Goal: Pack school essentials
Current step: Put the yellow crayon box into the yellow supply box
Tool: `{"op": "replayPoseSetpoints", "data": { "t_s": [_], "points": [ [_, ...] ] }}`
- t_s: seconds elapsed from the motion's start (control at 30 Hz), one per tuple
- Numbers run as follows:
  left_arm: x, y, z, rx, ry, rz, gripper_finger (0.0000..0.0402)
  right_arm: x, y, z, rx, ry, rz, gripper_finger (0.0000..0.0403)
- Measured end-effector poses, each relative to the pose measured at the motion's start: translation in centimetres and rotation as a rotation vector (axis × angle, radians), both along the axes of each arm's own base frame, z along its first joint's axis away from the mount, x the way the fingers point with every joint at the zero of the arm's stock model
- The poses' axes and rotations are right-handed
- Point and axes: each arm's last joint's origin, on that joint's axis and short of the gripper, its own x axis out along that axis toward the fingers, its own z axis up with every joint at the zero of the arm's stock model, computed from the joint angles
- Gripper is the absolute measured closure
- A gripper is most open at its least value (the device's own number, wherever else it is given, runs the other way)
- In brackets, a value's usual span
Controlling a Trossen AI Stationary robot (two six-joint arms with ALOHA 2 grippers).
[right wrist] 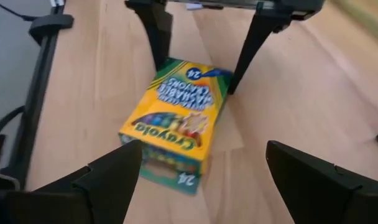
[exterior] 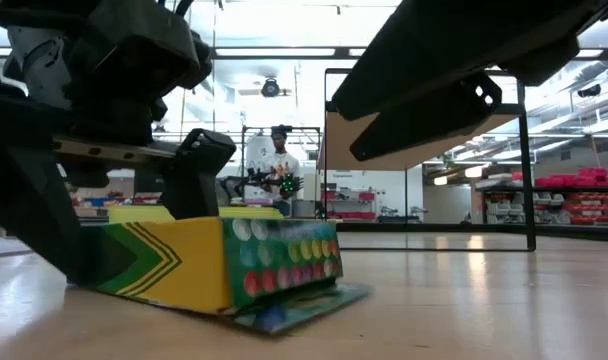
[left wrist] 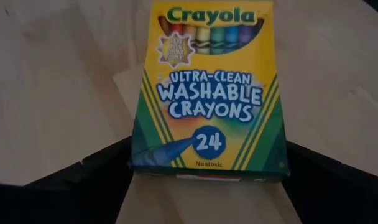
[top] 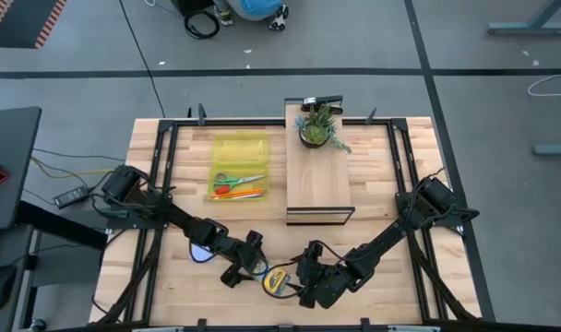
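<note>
The crayon box is pinched in my left gripper, and my right gripper is crowding its loose end. My right gripper should move back to clear the way to the case.
The green-and-yellow crayon box lies flat near the table's near edge, between my two grippers. My left gripper comes at it from the left and has its fingers on either side of its end. My right gripper is open just right of the box, with its fingers wide apart in the air, above and clear of the box. A yellow-green case farther back holds the green-handled scissors and orange pencils. A pale blue notepad shows under my left arm. My left gripper pinches the crayon box between its two fingers, at the end printed "24". One finger is on each long side, and the fingers lie across the box's width. They slant down from the table's left. The box rests on the table.
A light wooden board with a black edge stands right of the case and carries a potted plant. Black frame rails run along the table's left, right and far sides. A person stands far off in the room.
</note>
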Motion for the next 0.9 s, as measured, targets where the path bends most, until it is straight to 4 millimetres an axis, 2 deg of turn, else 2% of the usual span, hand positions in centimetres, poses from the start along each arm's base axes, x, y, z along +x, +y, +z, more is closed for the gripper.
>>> {"op": "replayPoseSetpoints", "data": {
  "t_s": [0.2,0.3,0.6,0.7,0.9],
  "points": [
    [0.0,-0.1,0.0,-0.022,0.009,0.023,0.0055,0.0,0.0,0.0,0.052,-0.002,-0.022,0.0052],
    [0.0,-0.1,0.0,-0.055,0.024,0.066,0.0060,0.3,0.2,-0.7,0.038,-0.023,-0.038,0.0052],
    [-0.2,-0.4,0.1,-0.139,0.071,0.196,0.0060,2.6,3.4,-3.3,-0.035,-0.075,-0.084,0.0052],
    [-0.4,-0.6,0.0,-0.132,0.074,0.192,0.0059,2.4,3.3,-3.8,-0.088,-0.064,-0.148,0.0052],
    [-0.4,-0.8,0.1,-0.128,0.075,0.188,0.0061,2.4,2.4,-2.9,-0.094,-0.080,-0.180,0.0052]
  ]
}}
